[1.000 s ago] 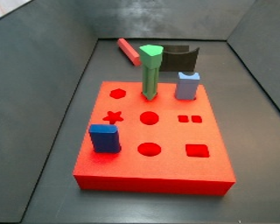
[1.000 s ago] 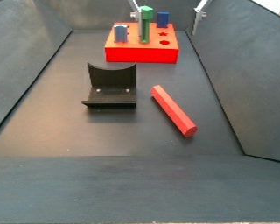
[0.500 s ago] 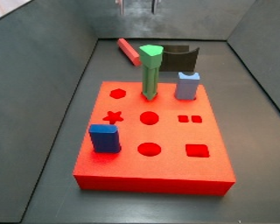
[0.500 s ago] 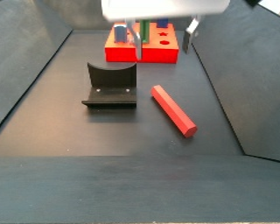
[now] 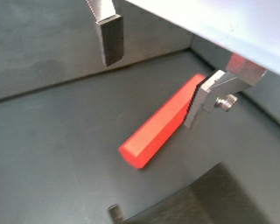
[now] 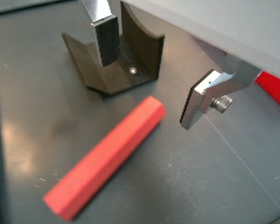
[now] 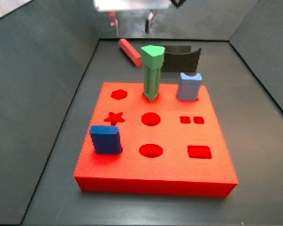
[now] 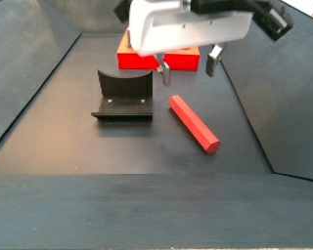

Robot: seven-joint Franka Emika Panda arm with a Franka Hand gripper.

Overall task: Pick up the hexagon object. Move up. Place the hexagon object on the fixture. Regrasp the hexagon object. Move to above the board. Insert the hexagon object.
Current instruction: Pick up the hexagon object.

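The fixture's top dips (image 7: 183, 55) between raised sides. The hexagon object (image 7: 130, 52) will sit cradled there with its end poking out when I lower it.
The hexagon object (image 8: 194, 122) is a long salmon-red bar lying flat on the dark floor, seen in both wrist views (image 5: 166, 122) (image 6: 108, 157) and far back in a side view (image 7: 130, 48). My gripper (image 8: 186, 70) hangs open above the bar's far end, with nothing between its fingers (image 5: 111, 39). In both wrist views the gripper (image 5: 157, 74) (image 6: 152, 72) straddles the air over the bar. The fixture (image 8: 122, 98) (image 6: 113, 61) stands beside the bar. The board (image 7: 173, 135) (image 8: 179, 59) lies beyond, partly hidden by the gripper body.
On the board stand a green pointed peg (image 7: 152, 71), a light-blue block (image 7: 190, 86) and a dark blue cube (image 7: 105, 139). Sloping dark walls enclose the floor on both sides.
The gripper has come down into view from above and now hangs over the bar. The bar, fixture and board have not moved.
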